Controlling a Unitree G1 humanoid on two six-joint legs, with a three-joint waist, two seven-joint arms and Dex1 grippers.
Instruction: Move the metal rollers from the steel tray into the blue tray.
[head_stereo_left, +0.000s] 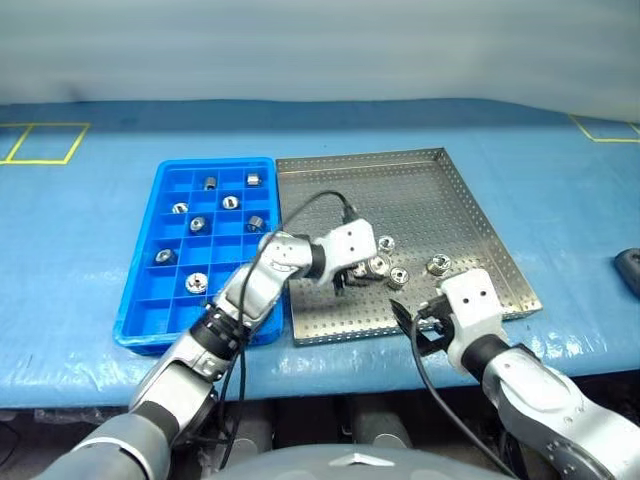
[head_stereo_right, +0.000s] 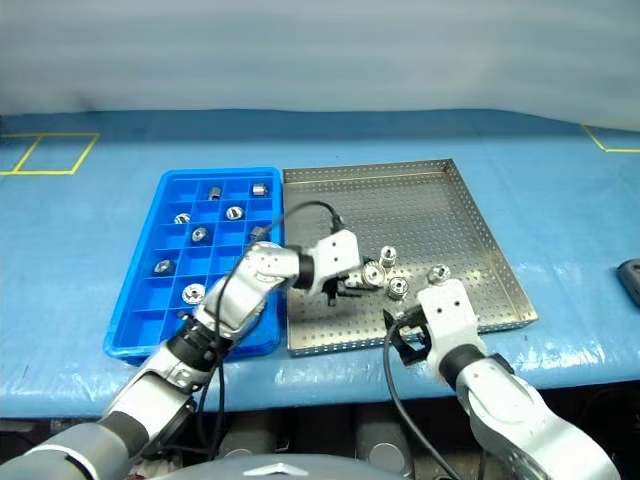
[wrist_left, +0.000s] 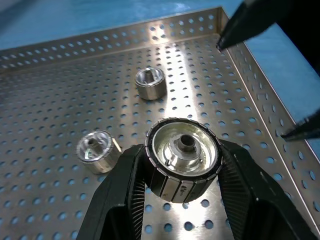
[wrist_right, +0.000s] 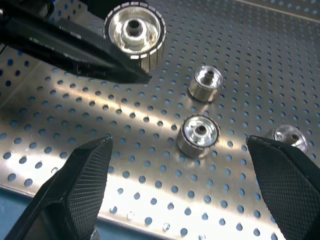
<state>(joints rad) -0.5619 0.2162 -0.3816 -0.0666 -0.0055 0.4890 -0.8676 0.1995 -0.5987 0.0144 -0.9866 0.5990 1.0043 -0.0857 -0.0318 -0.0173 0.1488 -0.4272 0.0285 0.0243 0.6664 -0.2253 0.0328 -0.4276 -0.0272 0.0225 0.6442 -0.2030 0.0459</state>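
Observation:
With fingers around the roller's sides (wrist_left: 182, 189) and the blue tray's near outer corner empty (head_stereo_left: 148, 318), my left gripper should carry on there and release the roller.
My left gripper (head_stereo_left: 362, 272) is shut on a metal roller (wrist_left: 182, 155), holding it just above the floor of the steel tray (head_stereo_left: 420, 190). Three more rollers lie on the tray floor beside it (head_stereo_left: 386, 243), (head_stereo_left: 398, 277), (head_stereo_left: 438, 265). My right gripper (head_stereo_left: 418, 326) is open and holds nothing. It hovers over the tray's near rim, pointing at those rollers (wrist_right: 198, 134). Left of the steel tray sits the blue tray (head_stereo_left: 135, 292). Several rollers (head_stereo_left: 196, 283) rest in separate compartments of it.
Both trays sit on a table under a blue cover. Yellow tape squares mark the far left (head_stereo_left: 40, 142) and far right (head_stereo_left: 605, 130). A dark object (head_stereo_left: 630, 270) lies at the right edge. The table's front edge runs just below the trays.

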